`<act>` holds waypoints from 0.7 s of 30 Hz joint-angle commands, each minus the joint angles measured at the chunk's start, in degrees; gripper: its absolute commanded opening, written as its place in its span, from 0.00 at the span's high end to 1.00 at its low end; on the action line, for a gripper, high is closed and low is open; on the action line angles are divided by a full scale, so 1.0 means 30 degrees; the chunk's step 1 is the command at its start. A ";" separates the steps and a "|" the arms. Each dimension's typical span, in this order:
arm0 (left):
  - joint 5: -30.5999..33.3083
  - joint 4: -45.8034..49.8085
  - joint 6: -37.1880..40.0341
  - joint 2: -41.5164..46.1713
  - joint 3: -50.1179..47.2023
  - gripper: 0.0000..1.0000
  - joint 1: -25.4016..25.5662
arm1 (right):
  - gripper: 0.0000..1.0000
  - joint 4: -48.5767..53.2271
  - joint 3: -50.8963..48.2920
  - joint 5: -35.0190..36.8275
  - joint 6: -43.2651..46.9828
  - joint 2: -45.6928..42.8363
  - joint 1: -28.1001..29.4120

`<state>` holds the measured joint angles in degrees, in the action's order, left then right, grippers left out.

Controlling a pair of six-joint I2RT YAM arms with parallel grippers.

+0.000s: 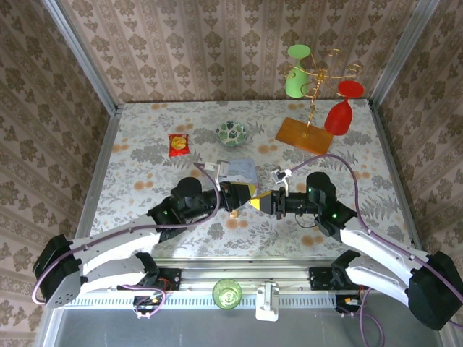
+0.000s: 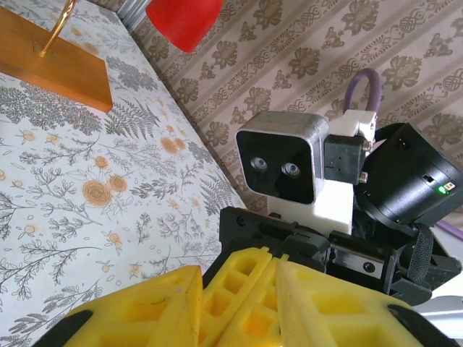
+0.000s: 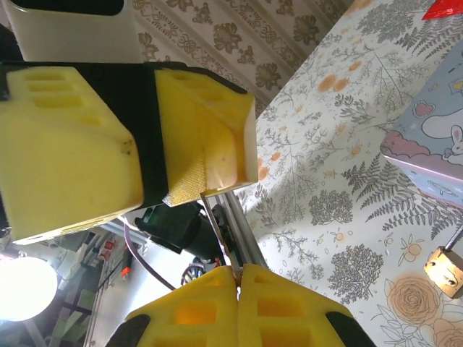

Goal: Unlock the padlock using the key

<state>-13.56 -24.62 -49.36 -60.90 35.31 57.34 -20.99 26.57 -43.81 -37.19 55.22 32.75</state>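
The key (image 3: 221, 235) sticks out at a slant from my right gripper's fingers. My left gripper should hold the key's tip (image 3: 205, 197) while my right gripper opens and grips the key's head anew.
The tiny brass padlock (image 1: 233, 214) lies on the floral table (image 1: 145, 173) just below both grippers; it also appears as the padlock (image 3: 445, 269) beside the pastel tin (image 3: 434, 144). My right gripper (image 3: 237, 271) is shut on the key (image 3: 217, 228), a thin silvery strip seen edge-on that rises to the edge of the left gripper's pad (image 3: 199, 184). The two grippers meet tip to tip at mid-table, left gripper (image 1: 244, 192) and right gripper (image 1: 262, 200). My left gripper (image 2: 239, 307) stands open, with the right gripper's fingers (image 2: 242, 285) just beyond the tips of its own. Neither gripper touches the padlock.
The pastel tin (image 1: 239, 172) sits just behind the grippers. A red-and-yellow snack packet (image 1: 178, 144) and a patterned bowl (image 1: 231, 133) lie farther back. At the back right, a wooden-based stand (image 1: 304, 134) carries a green glass (image 1: 296, 72) and a red glass (image 1: 340, 116).
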 commanded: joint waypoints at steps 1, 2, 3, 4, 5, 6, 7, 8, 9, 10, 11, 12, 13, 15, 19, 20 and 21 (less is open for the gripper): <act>-0.0606 0.0247 0.0896 -0.0237 0.0657 0.70 0.0035 | 1.00 -0.0466 0.0433 0.0023 0.0243 0.0043 0.0098; -0.0564 0.0344 0.0925 -0.0215 0.0601 0.71 0.0036 | 1.00 -0.0684 0.0417 0.0030 0.0111 0.0117 0.0096; -0.0452 0.0616 0.0913 -0.0138 0.0544 0.72 -0.0017 | 1.00 -0.1015 0.0377 0.0000 -0.0072 0.0180 0.0098; -0.0297 0.0922 0.0988 -0.0013 0.0459 0.73 -0.0063 | 1.00 -0.1223 0.0344 0.0014 -0.0180 0.0239 0.0098; -0.0139 0.1175 0.1013 0.0129 0.0407 0.73 -0.0084 | 1.00 -0.1410 0.0318 0.0000 -0.0250 0.0298 0.0098; 0.0051 0.1346 0.1015 0.0313 0.0260 0.72 -0.0128 | 1.00 -0.1545 0.0314 -0.0015 -0.0287 0.0364 0.0098; 0.0215 0.1381 0.1023 0.0483 0.0118 0.68 -0.0118 | 1.00 -0.1640 0.0285 -0.0015 -0.0335 0.0421 0.0098; 0.0320 0.1439 0.0987 0.0650 0.0027 0.66 -0.0151 | 1.00 -0.1643 0.0311 -0.0030 -0.0306 0.0480 0.0101; 0.0386 0.1498 0.0957 0.0777 -0.0047 0.66 -0.0155 | 1.00 -0.1627 0.0316 -0.0044 -0.0294 0.0568 0.0117; 0.0375 0.1467 0.0954 0.0862 -0.0113 0.67 -0.0155 | 1.00 -0.1651 0.0344 -0.0066 -0.0289 0.0674 0.0126; 0.0361 0.1417 0.0982 0.0899 -0.0137 0.70 -0.0144 | 1.00 -0.1717 0.0373 -0.0139 -0.0340 0.0788 0.0127; 0.0332 0.1356 0.0984 0.0914 -0.0181 0.74 -0.0153 | 1.00 -0.1778 0.0425 -0.0147 -0.0349 0.0905 0.0127; 0.0303 0.1189 0.0903 0.0885 -0.0249 0.77 -0.0151 | 1.00 -0.1819 0.0461 -0.0161 -0.0373 0.0983 0.0153; 0.0214 0.1033 0.0869 0.0845 -0.0313 0.83 -0.0162 | 1.00 -0.1910 0.0530 -0.0162 -0.0407 0.1074 0.0157; 0.0155 0.1181 0.0920 0.0847 -0.0229 0.86 -0.0216 | 1.00 -0.2333 0.0553 -0.0162 -0.0632 0.1192 0.0221; 0.0177 0.1344 0.0978 0.0847 -0.0184 0.85 -0.0242 | 1.00 -0.2269 0.0603 -0.0189 -0.0626 0.1207 0.0215; 0.0263 0.1611 0.1080 0.0877 -0.0115 0.81 -0.0241 | 1.00 -0.2166 0.0634 -0.0184 -0.0597 0.1244 0.0244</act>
<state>-12.45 -20.27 -47.29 -59.24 34.68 56.58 -25.87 26.65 -43.99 -38.22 58.46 33.12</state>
